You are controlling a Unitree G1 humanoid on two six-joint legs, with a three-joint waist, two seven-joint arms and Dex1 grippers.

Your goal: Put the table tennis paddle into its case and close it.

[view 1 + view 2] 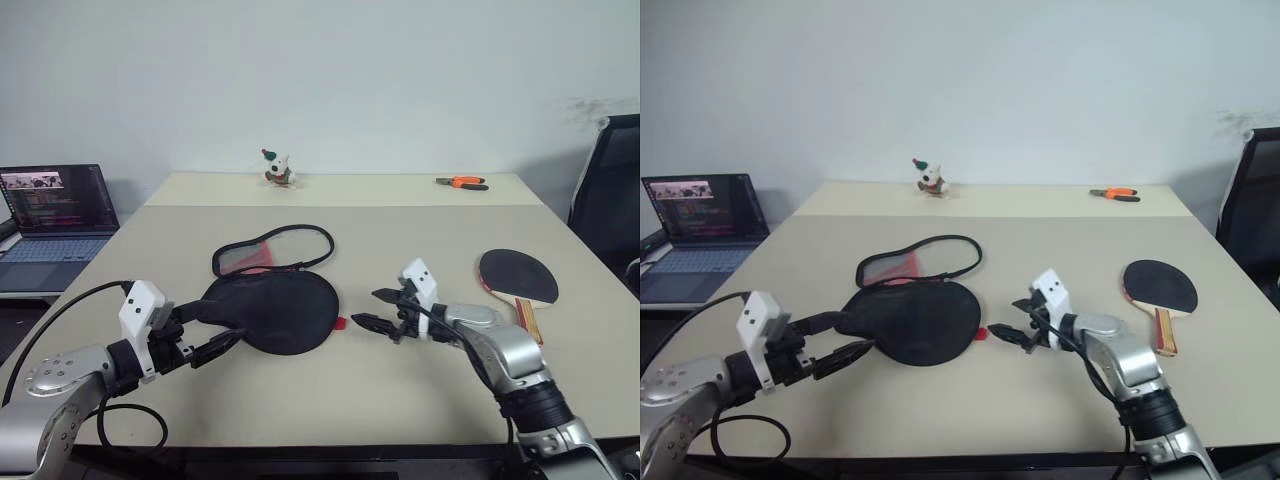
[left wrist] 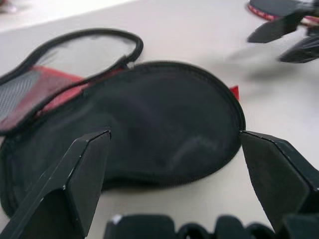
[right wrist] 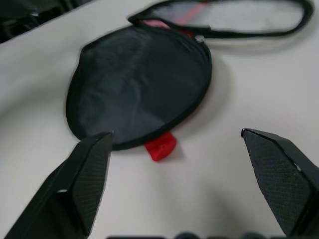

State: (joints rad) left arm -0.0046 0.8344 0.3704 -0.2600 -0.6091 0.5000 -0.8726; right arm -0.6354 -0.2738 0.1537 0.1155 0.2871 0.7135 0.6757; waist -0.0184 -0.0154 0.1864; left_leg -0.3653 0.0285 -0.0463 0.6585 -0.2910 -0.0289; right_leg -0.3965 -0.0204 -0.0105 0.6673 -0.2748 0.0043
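The case (image 1: 278, 312) is a long way from the paddle. My right gripper should move back while my left gripper grabs the narrow end (image 1: 224, 302) and brings the case nearer.
The case (image 1: 275, 310) lies unzipped at the table's middle, its black half flat. Its mesh-and-red flap (image 1: 268, 250) is folded open behind, and a red tab (image 3: 160, 147) sticks out at the right rim. The table tennis paddle (image 1: 517, 275) rests black face up at the right, handle toward me. My left gripper (image 1: 218, 328) is open at the case's narrow left end, its fingers (image 2: 79, 174) wide apart and the pouch ahead between them. Just right of the red tab my right gripper (image 1: 366, 308) hovers open and empty, well left of the paddle.
An open laptop (image 1: 55, 215) stands beside the table at the left. A small toy dog (image 1: 278, 170) and orange-handled pliers (image 1: 462, 182) lie at the far edge. A black chair (image 1: 610, 190) is at the right. Bare tabletop lies between case and paddle.
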